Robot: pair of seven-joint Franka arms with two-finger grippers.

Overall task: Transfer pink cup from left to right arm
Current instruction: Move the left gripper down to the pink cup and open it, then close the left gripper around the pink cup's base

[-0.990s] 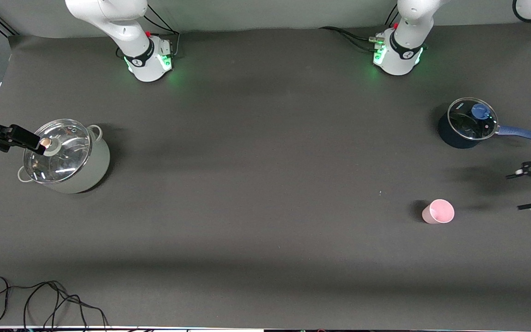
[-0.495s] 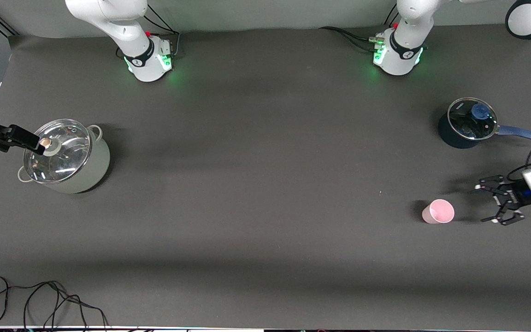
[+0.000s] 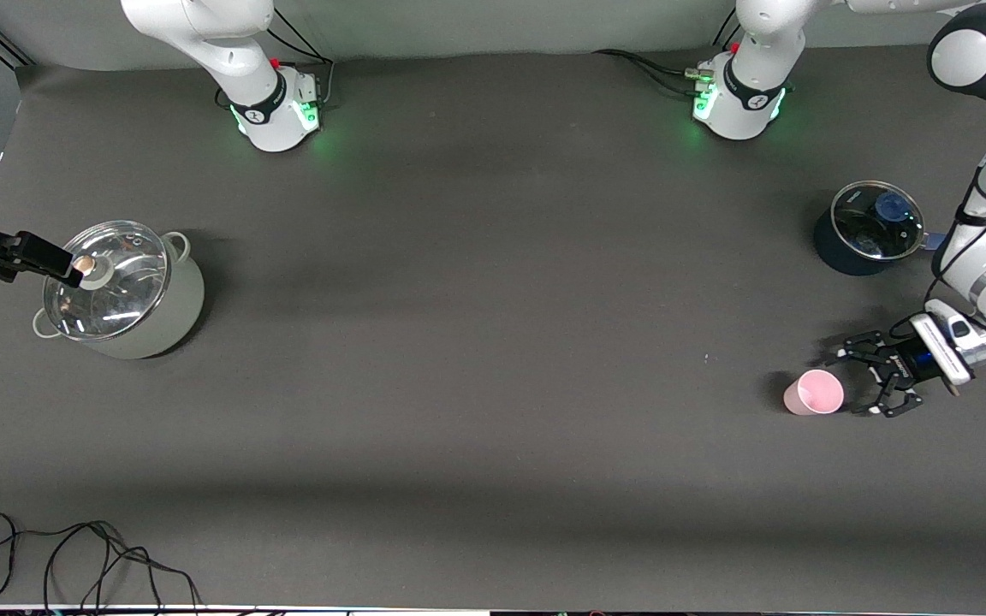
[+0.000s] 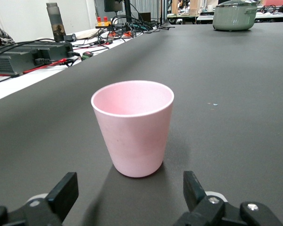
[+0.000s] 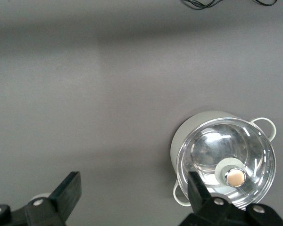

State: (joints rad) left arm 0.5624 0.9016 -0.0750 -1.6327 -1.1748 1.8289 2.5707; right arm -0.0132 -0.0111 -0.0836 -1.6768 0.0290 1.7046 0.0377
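Note:
The upright pink cup [image 4: 134, 127] is centred in front of the left gripper's open fingers, so the robot should go on straight in until its lower side [image 4: 138, 162] is between the fingers, which should then close.
The pink cup [image 3: 814, 393] stands upright on the dark table toward the left arm's end, mouth up and empty. It fills the middle of the left wrist view [image 4: 133, 127]. My left gripper [image 3: 857, 382] is low at the table right beside the cup, pointing at it. It is open and empty, and the cup stands just ahead of the two fingertips [image 4: 66, 188], not between them. My right gripper [image 3: 65, 263] waits over the rim of the lidded pot at the right arm's end, open and empty [image 5: 134, 188].
A grey-green pot [image 3: 176, 316] with a glass lid sits at the right arm's end and shows in the right wrist view [image 5: 179, 146]. A dark blue saucepan [image 3: 835, 248] with a glass lid stands farther from the front camera than the cup. Loose cables [image 3: 74, 556] lie near the front edge.
My left gripper has come in from the table's end toward the pink cup and now sits right beside it, still open. The cup and the right arm have not moved.

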